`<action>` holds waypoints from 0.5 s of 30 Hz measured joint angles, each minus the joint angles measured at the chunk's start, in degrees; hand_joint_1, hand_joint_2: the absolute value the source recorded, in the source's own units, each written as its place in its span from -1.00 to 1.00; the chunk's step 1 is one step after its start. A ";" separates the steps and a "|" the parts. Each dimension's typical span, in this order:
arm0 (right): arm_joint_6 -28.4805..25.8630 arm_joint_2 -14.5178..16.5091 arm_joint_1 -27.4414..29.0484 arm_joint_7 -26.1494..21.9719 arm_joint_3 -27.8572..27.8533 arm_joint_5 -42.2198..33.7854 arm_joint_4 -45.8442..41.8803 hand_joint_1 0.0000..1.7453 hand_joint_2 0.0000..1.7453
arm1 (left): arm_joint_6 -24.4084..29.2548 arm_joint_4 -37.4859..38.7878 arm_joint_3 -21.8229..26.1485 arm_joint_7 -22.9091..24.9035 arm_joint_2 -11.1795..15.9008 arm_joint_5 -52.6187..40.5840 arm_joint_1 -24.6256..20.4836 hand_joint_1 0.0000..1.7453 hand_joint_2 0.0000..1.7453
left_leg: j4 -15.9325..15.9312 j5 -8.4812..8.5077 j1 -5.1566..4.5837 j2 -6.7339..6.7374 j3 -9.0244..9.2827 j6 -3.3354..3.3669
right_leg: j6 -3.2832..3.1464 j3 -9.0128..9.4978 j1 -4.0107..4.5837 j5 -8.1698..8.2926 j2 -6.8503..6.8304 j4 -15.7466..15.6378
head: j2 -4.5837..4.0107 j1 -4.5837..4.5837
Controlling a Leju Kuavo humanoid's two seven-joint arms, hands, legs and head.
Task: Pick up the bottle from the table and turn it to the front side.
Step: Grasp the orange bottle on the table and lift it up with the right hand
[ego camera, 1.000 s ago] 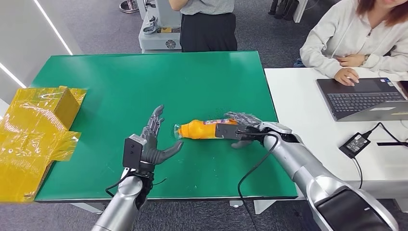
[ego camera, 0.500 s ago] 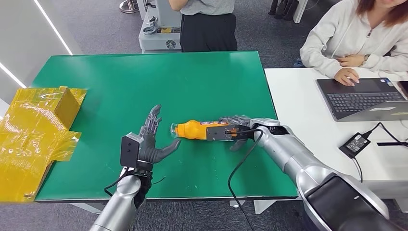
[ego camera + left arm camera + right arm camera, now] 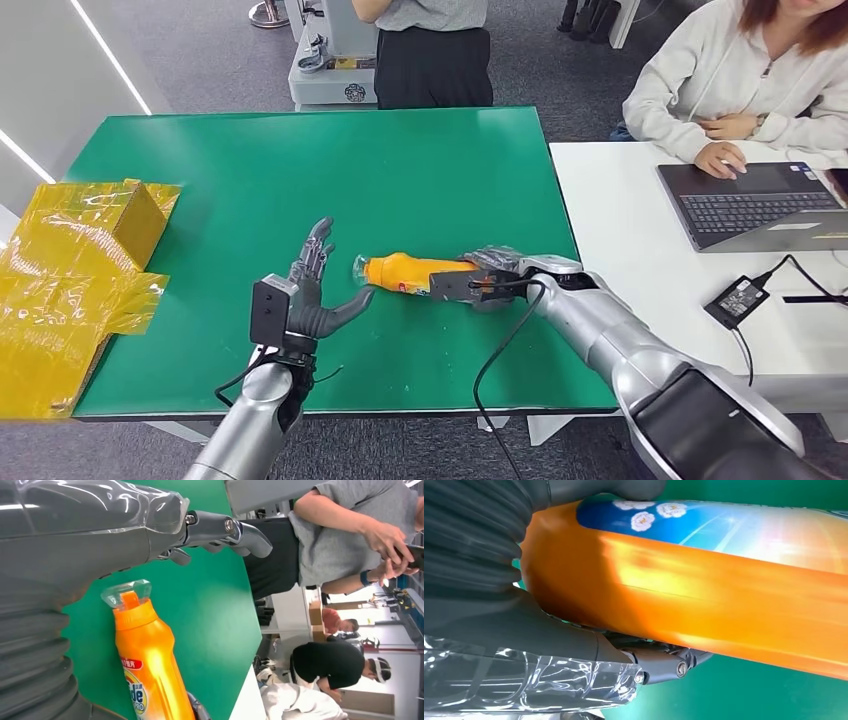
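The clear cap [image 3: 360, 268] sits snugly up against the orange bottle's collar [image 3: 133, 615]. I expect the cap to stay on when I carry the bottle by its neck.
An orange bottle [image 3: 405, 272] with a clear cap lies level just above the green table [image 3: 300, 170], cap pointing towards my left hand. My right hand [image 3: 487, 280] grips its base end. In the right wrist view the orange body and blue label [image 3: 724, 580] lie across my palm, with dark fingers [image 3: 659, 662] curled under it. My left hand [image 3: 315, 290] is open, palm facing inward towards the bottle, fingers spread, its thumb just below the cap. The left wrist view shows the cap and neck [image 3: 131, 605] close beside that hand [image 3: 100, 535]; I cannot tell whether they touch.
A yellow plastic-wrapped box [image 3: 90, 240] sits at the table's left edge. To the right stands a white table [image 3: 640, 250] with a laptop [image 3: 750, 205] and a power adapter [image 3: 735, 300]; a person sits there. Another person stands behind the far edge.
My right hand has rolled the bottle and carried it slightly left, bringing the cap closer to my left thumb. Part of a label now shows at the bottle's near edge in the head view. The left hand has barely moved.
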 joint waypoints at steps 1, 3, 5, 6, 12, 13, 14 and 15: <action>-0.27 0.00 0.05 -0.01 0.10 0.00 0.02 1.00 1.00 | 0.01 0.01 0.00 0.00 0.02 0.00 0.00 -1.00 1.00 | 0.00 0.00 0.00 0.00 0.00 0.00 | 0.00 0.00 0.00 0.00 0.00 0.00 | 0.00 0.00; -0.76 0.00 0.14 0.00 0.31 0.02 0.04 1.00 1.00 | 0.01 0.01 0.00 0.00 0.02 0.00 0.00 -1.00 1.00 | 0.00 0.00 0.00 0.00 0.00 0.00 | 0.00 0.00 0.00 0.00 0.00 0.00 | 0.00 0.00; -1.65 0.00 0.24 0.01 0.49 0.11 0.04 1.00 1.00 | 0.02 0.01 0.00 0.00 0.02 0.00 0.00 -1.00 1.00 | 0.00 0.00 0.00 0.00 0.00 0.00 | 0.00 0.00 0.00 0.00 0.00 0.00 | 0.00 0.00; -2.40 -0.01 0.34 -0.04 0.56 0.14 0.03 1.00 1.00 | 0.04 0.01 0.00 0.00 0.02 0.00 0.00 -1.00 1.00 | 0.00 0.00 0.00 0.00 0.00 0.00 | 0.00 0.00 0.00 0.00 0.00 0.00 | 0.00 0.00; -13.37 -1.05 5.11 -6.85 -0.95 -6.04 -3.11 1.00 1.00 | 1.15 -0.05 0.00 -0.22 0.20 -0.17 0.54 -1.00 1.00 | 0.00 0.00 0.01 -0.02 -0.01 0.00 | 0.00 0.02 0.01 0.00 -0.03 -0.01 | 0.00 0.01; -15.31 -1.50 7.18 -9.23 -2.09 -8.63 -4.98 1.00 1.00 | 1.49 -0.08 0.00 -0.38 0.33 -0.23 0.89 -1.00 1.00 | 0.00 0.00 0.01 -0.04 -0.02 0.00 | 0.00 0.02 0.01 -0.01 -0.04 -0.01 | 0.00 0.01; -16.73 -1.97 9.70 -11.37 -3.46 -11.29 -7.44 1.00 1.00 | 1.79 -0.09 0.00 -0.56 0.49 -0.26 1.28 -1.00 1.00 | -0.01 -0.01 0.01 -0.06 -0.04 0.01 | 0.01 0.01 0.01 -0.02 -0.06 -0.01 | 0.00 0.01; -17.79 -2.40 12.42 -13.06 -4.96 -13.74 -10.29 1.00 1.00 | 2.06 -0.10 0.01 -0.74 0.69 -0.25 1.67 -1.00 1.00 | -0.01 -0.02 0.01 -0.08 -0.07 0.00 | 0.01 -0.01 0.01 -0.03 -0.08 -0.01 | 0.00 0.01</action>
